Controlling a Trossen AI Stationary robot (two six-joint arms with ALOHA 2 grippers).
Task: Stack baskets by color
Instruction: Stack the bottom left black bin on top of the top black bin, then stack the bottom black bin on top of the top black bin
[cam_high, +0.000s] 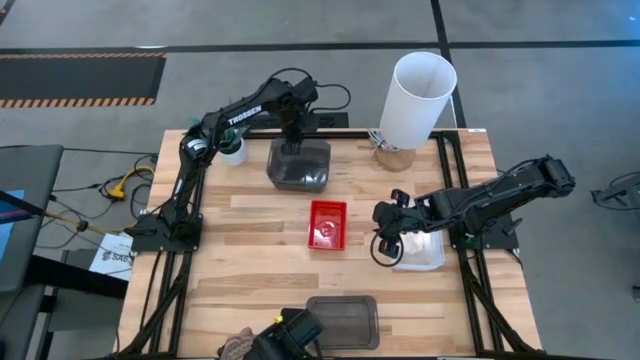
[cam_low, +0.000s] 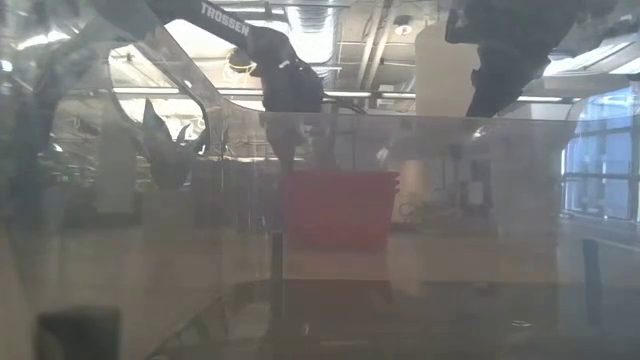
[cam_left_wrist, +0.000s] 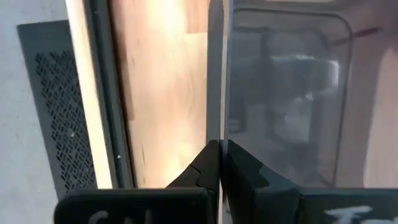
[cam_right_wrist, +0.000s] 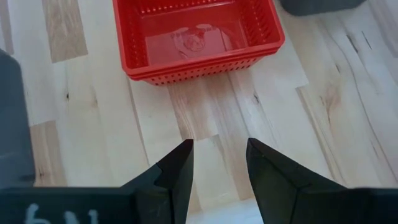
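The near dark grey basket (cam_high: 346, 322) will fit deep inside the far dark grey basket when I lower it, because the far one is open with walls narrowing downward (cam_high: 299, 174).
A smoky dark grey basket (cam_high: 300, 167) stands at the table's far middle, with my left gripper (cam_high: 296, 142) shut on its far wall. At the table's centre sits a red mesh basket (cam_high: 327, 224), whose doubled rim (cam_right_wrist: 199, 67) shows in the right wrist view. My right gripper (cam_right_wrist: 219, 155) hangs open over bare wood to the right of the red basket, beside a clear basket (cam_high: 420, 252) that lies partly under its arm. A second dark grey basket (cam_high: 343, 320) lies at the near edge. My left gripper pinches the top edge of the grey basket's far wall (cam_left_wrist: 217, 127), one finger inside the basket and one outside. The fingers (cam_left_wrist: 208, 163) come from above, pointing steeply down. The basket stays upright; whether its bottom is off the table I cannot tell.
A tall white cylinder (cam_high: 418, 98) stands at the far right, and a small potted plant (cam_high: 233, 150) at the far left beside the left arm. The low view looks through the near grey basket's wall (cam_low: 150, 250), so everything behind it is hazy.
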